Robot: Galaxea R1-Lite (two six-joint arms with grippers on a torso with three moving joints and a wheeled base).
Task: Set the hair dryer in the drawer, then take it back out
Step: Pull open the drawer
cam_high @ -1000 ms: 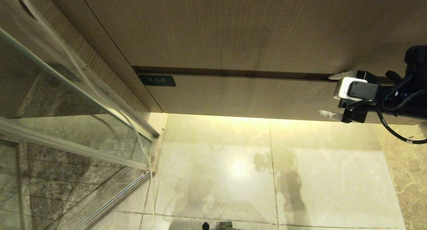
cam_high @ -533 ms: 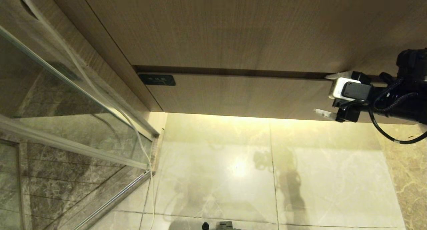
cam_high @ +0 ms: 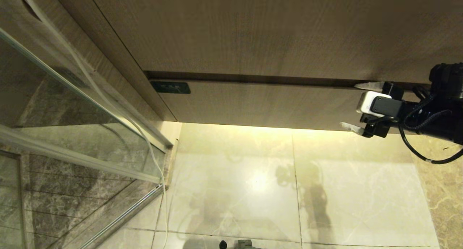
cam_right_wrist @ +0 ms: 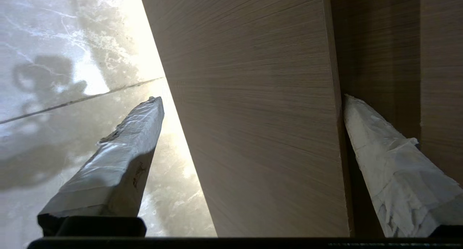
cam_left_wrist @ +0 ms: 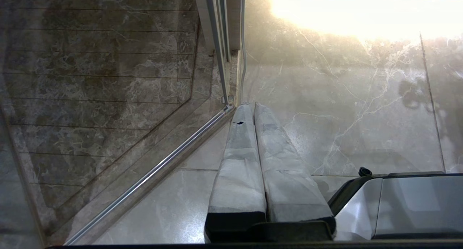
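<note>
I should have one finger of my right gripper stay hooked where it reaches into the dark gap [cam_high: 340, 82] behind the drawer front's top edge [cam_right_wrist: 336, 88], and go on pulling until the drawer is open.
The drawer [cam_high: 253, 102] is closed, its narrow wood-grain front carrying a small dark label [cam_high: 170, 87] at its left corner. My right gripper [cam_high: 349, 105] is open at the drawer's right end and straddles the front. One taped finger [cam_high: 367, 85] reaches into the dark gap above it, the other [cam_high: 349, 126] hangs below its bottom edge. The right wrist view shows the drawer front [cam_right_wrist: 260, 133] filling the space between the right gripper's [cam_right_wrist: 251, 98] fingers. My left gripper [cam_left_wrist: 250, 106] is shut, parked and pointing at the floor. The hair dryer is out of view.
A taller wood-grain panel [cam_high: 253, 28] rises above the drawer. A glass shower partition [cam_high: 54, 133] with a metal rail [cam_high: 119, 216] stands on the left, and a white cord [cam_high: 152, 151] runs down beside it. Glossy marble floor tiles [cam_high: 253, 184] lie below the drawer.
My right gripper has shifted slightly left and a little lower along the drawer front, staying open. The drawer has not moved.
</note>
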